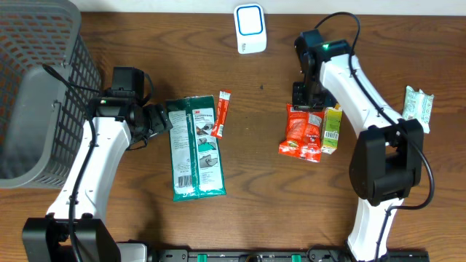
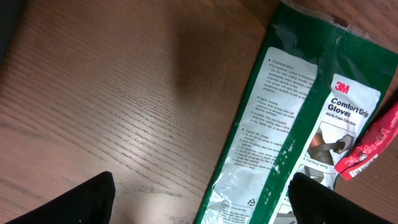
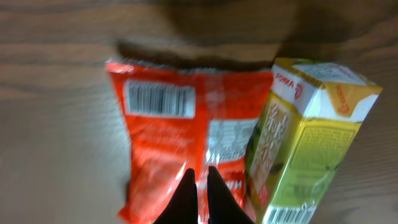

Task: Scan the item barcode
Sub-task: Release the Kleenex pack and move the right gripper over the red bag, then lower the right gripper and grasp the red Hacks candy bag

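Note:
My right gripper is to slide the bag clear of the yellow-green carton, then open and grip it, because the carton lies against the red snack bag's side.
My right gripper is shut above a red snack bag, with nothing between the black fingers. The bag's barcode faces up at its far end. A yellow-green carton lies against the bag's right side. The white scanner stands at the back centre. My left gripper is wide open above the left edge of a green glove pack, holding nothing.
A small red sachet rests on the glove pack's upper right corner. A grey mesh basket fills the far left. A green-and-white packet lies at the right edge of the table.

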You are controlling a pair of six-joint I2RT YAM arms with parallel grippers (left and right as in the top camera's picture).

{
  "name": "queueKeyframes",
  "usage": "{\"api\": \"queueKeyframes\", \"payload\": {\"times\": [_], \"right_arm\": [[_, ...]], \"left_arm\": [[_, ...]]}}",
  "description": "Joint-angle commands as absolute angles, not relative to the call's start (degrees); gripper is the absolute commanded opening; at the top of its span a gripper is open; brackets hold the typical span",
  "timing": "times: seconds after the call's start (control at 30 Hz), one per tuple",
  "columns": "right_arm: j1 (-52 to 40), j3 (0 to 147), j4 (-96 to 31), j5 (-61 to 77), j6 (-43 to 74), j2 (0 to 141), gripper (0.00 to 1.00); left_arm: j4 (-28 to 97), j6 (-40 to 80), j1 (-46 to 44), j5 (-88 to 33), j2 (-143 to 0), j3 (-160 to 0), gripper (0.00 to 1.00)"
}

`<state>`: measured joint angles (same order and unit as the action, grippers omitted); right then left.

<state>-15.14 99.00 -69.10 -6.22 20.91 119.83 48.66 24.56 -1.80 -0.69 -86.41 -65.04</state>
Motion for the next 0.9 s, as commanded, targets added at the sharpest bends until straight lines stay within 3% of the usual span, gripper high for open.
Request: {"api": "queueKeyframes", "payload": {"times": [0.0, 0.23, 0.53, 0.63, 0.87], "right_arm": [[-15.5, 93.7, -65.3, -10.9, 24.4, 118.5, 0.04], [-15.0, 85.6, -54.8, -9.5, 22.7, 118.5, 0.01], [-16.7, 85.4, -53.1, 19.6, 7.4, 118.5, 0.01], [-18.2, 85.4, -52.9, 27.0, 5.3, 118.5, 0.04], [-20.9, 86.7, -53.7, 27.3, 1.5, 118.0, 0.12]], "left_arm": [[48.8, 24.0, -1.7, 0.1, -86.4, -65.5, 0.90], [48.8, 24.0, -1.7, 0.1, -86.4, -65.5, 0.90], [48.8, 24.0, -1.7, 0.1, -86.4, -65.5, 0.90], [48.8, 24.0, -1.7, 0.1, -86.4, -65.5, 0.90], [48.8, 24.0, -1.7, 0.1, -86.4, -65.5, 0.90]]}}
